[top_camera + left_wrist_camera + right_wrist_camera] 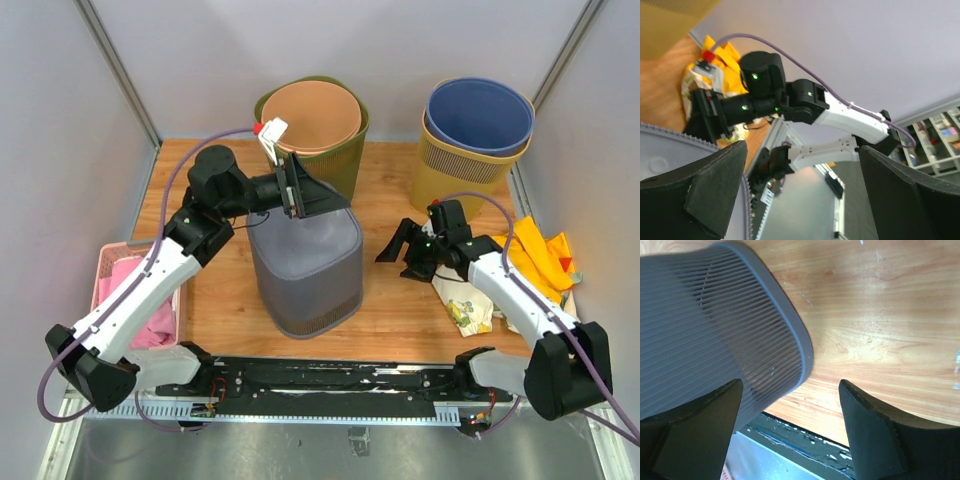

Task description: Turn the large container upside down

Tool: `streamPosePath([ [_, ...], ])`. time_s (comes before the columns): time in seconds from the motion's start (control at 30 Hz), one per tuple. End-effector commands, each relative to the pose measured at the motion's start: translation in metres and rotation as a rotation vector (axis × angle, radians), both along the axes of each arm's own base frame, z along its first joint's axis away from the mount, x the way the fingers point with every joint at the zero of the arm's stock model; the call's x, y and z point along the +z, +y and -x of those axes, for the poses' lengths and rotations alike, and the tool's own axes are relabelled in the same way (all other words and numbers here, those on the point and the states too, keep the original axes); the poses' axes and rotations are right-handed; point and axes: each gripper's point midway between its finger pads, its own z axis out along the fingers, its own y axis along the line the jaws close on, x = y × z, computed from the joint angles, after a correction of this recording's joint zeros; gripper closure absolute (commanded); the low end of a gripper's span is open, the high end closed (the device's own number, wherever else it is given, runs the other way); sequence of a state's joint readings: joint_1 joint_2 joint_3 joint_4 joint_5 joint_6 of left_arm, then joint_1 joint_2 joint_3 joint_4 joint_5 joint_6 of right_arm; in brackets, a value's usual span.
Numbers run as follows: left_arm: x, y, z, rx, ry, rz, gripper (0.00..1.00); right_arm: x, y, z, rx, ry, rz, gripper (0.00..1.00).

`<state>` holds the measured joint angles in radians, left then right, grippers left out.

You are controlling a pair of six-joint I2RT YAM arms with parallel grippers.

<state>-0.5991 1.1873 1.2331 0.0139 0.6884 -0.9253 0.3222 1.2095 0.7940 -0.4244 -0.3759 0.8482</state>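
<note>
The grey container stands base up (308,252) in front of the olive bin, so the robot's right gripper should move back while its left gripper moves the container next to that bin.
The large grey ribbed container (305,270) stands mid-table with its closed base facing up and its wider rim on the wood. My left gripper (320,198) is open and empty, hovering at the back edge of that base; the left wrist view shows the grey base (660,155) beside one finger (705,190). My right gripper (398,250) is open and empty, low over the table just right of the container. In the right wrist view the container's ribbed wall (705,325) fills the left, apart from the gripper (790,385).
An olive bin holding a terracotta bin (310,115) stands right behind the container. A yellow bin holding a blue bin (478,115) is at back right. A pink basket (130,290) sits left; a yellow cloth (540,250) and a patterned cloth (470,305) lie right.
</note>
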Motion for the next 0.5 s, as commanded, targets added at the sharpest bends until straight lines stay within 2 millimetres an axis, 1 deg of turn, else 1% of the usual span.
streamPosePath([
  [0.0, 0.028, 0.014, -0.001, 0.072, -0.154, -0.089, 0.01, 0.037, -0.023, 0.003, 0.084, -0.123, 0.162, 0.2],
  [0.03, 0.033, 0.018, -0.003, 0.097, -0.181, -0.112, 0.01, 0.047, -0.028, 0.004, 0.102, -0.155, 0.192, 0.21],
  [0.07, 0.035, 0.023, -0.002, 0.117, -0.205, -0.138, 0.01, 0.061, -0.032, 0.004, 0.125, -0.201, 0.212, 0.2],
  [0.17, 0.043, 0.04, 0.003, 0.172, -0.281, -0.198, 0.01, 0.087, -0.037, 0.019, 0.209, -0.322, 0.231, 0.21],
  [0.23, 0.049, 0.053, 0.009, 0.208, -0.326, -0.22, 0.01, 0.093, -0.035, 0.031, 0.264, -0.39, 0.205, 0.2],
  [0.3, 0.057, 0.064, 0.019, 0.233, -0.369, -0.223, 0.01, 0.092, -0.028, 0.043, 0.303, -0.44, 0.149, 0.21],
  [0.33, 0.058, 0.069, 0.022, 0.244, -0.383, -0.228, 0.01, 0.089, -0.023, 0.047, 0.315, -0.455, 0.114, 0.22],
  [0.37, 0.06, 0.081, 0.026, 0.29, -0.397, -0.242, 0.01, 0.083, -0.003, 0.057, 0.351, -0.46, 0.0, 0.22],
  [0.4, 0.059, 0.086, 0.027, 0.312, -0.395, -0.248, 0.01, 0.08, 0.009, 0.06, 0.372, -0.465, -0.039, 0.22],
  [0.47, 0.057, 0.091, 0.028, 0.335, -0.384, -0.256, 0.01, 0.072, 0.031, 0.064, 0.396, -0.474, -0.06, 0.22],
])
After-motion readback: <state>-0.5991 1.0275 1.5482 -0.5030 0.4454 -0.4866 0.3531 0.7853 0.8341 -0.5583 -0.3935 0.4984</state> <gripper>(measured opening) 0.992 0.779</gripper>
